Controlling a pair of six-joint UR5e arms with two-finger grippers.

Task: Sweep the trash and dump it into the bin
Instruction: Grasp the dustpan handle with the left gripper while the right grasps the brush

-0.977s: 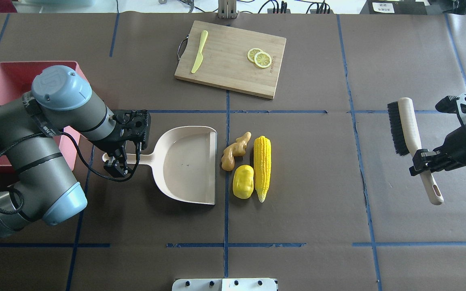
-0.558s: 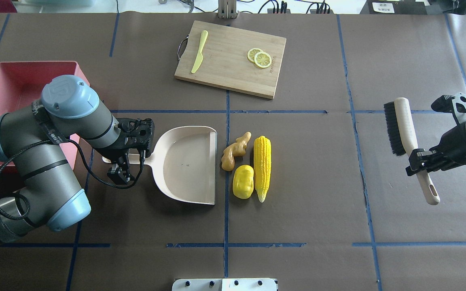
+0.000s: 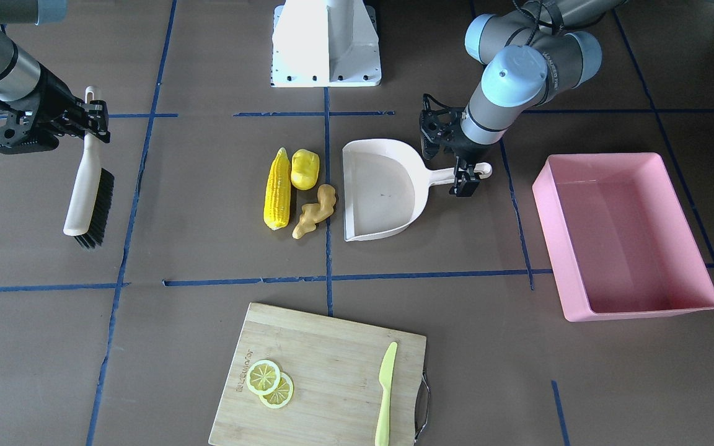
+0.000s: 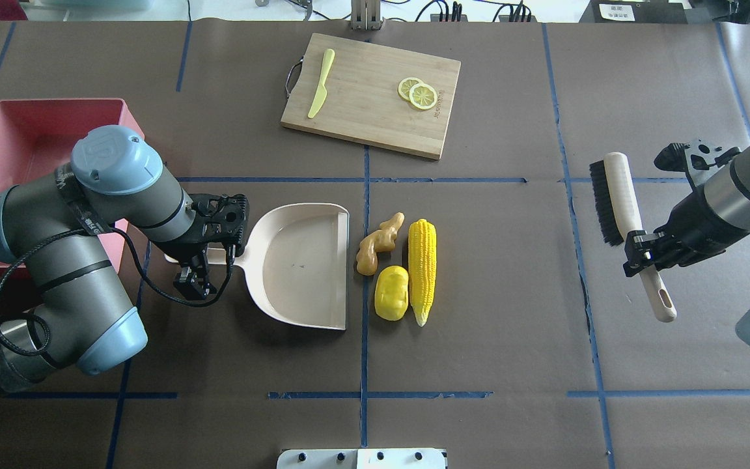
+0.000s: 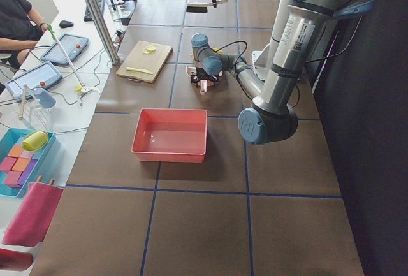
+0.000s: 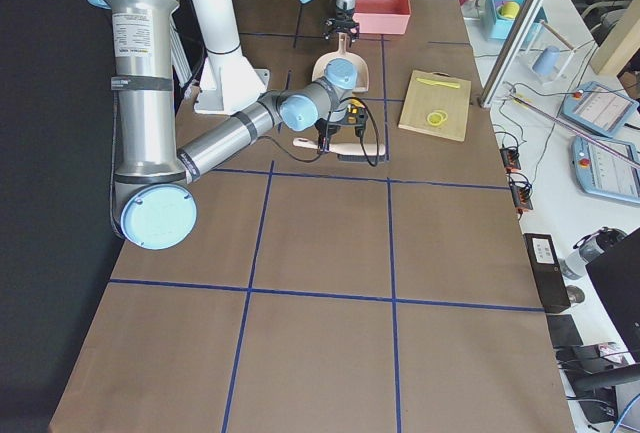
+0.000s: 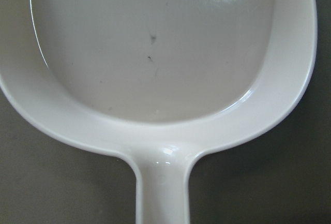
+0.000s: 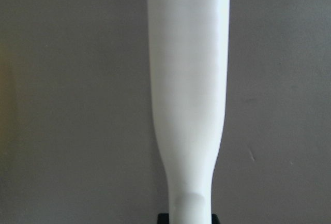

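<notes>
The cream dustpan's deep rim (image 3: 421, 186) bends around the wide bottom of the dustpan (image 3: 381, 192). The dustpan will keep the whole cluster of trash in it when I lift it.
The trash lies in a cluster mid-table: a corn cob (image 4: 422, 270) (image 3: 277, 189), a yellow lump (image 4: 392, 293) (image 3: 304, 168) and a tan ginger root (image 4: 380, 242) (image 3: 313, 212). It sits just off the open lip of the cream dustpan (image 4: 297, 260) (image 3: 382, 189) (image 7: 155, 53). My left gripper (image 4: 200, 259) (image 3: 467, 172) is open, with its jaws on either side of the dustpan handle. My right gripper (image 4: 642, 251) (image 3: 87, 118) is shut on the handle of the brush (image 4: 616, 195) (image 3: 87, 192) (image 8: 189, 105), far right of the trash. The pink bin (image 4: 30, 124) (image 3: 617, 229) stands empty beyond the dustpan handle.
A wooden cutting board (image 4: 368, 98) (image 3: 326, 371) lies at the far side, with a lime-green knife (image 4: 320, 85) and lemon slices (image 4: 418, 93) on it. Blue tape lines cross the brown table cover. The robot's white base (image 3: 326, 43) is at the near middle edge.
My right arm has carried the brush left, toward the middle of the table. My left arm has shifted slightly right along the dustpan handle. The dustpan and trash have not moved.
</notes>
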